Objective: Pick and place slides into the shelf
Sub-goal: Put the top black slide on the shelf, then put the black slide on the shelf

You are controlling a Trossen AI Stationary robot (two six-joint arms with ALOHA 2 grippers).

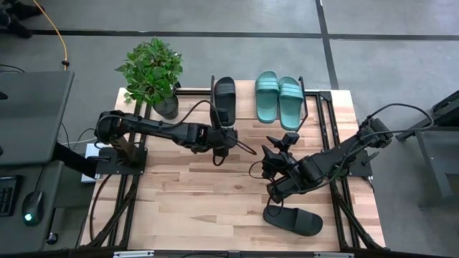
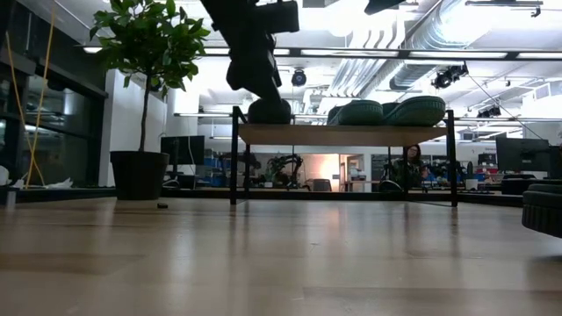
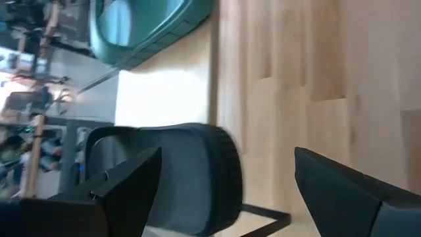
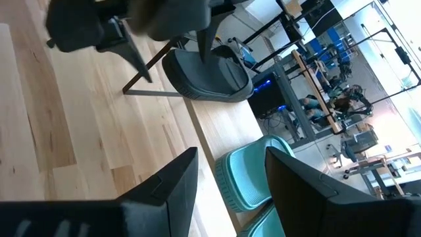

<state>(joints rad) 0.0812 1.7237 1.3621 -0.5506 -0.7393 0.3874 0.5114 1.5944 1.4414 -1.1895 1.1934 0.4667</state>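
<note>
The black slide's near end [image 3: 227, 174] juts past the shelf's front edge, so next my left gripper pushes the black slide [image 1: 225, 100] deeper onto the plank before backing away.
The shelf [image 1: 313, 107] stands at the table's far edge. On its plank lie a black slide [image 1: 224, 100] and two teal slides [image 1: 267, 97] [image 1: 290, 100], side by side, soles down. A second black slide [image 1: 292, 221] lies flat on the table near the front right. My left gripper [image 1: 233, 147] hovers open at the shelf's black slide [image 3: 191, 171], with the slide's near end between its fingers. My right gripper [image 1: 276, 150] hangs open over the table's middle, facing the shelf, with the teal slides [image 4: 253, 178] beyond it.
A potted plant [image 1: 152, 72] stands at the table's far left corner, beside the shelf [image 2: 342, 133]. Bare wood lies between the shelf and the front edge. In the low view the front black slide [image 2: 543, 206] shows at the right edge.
</note>
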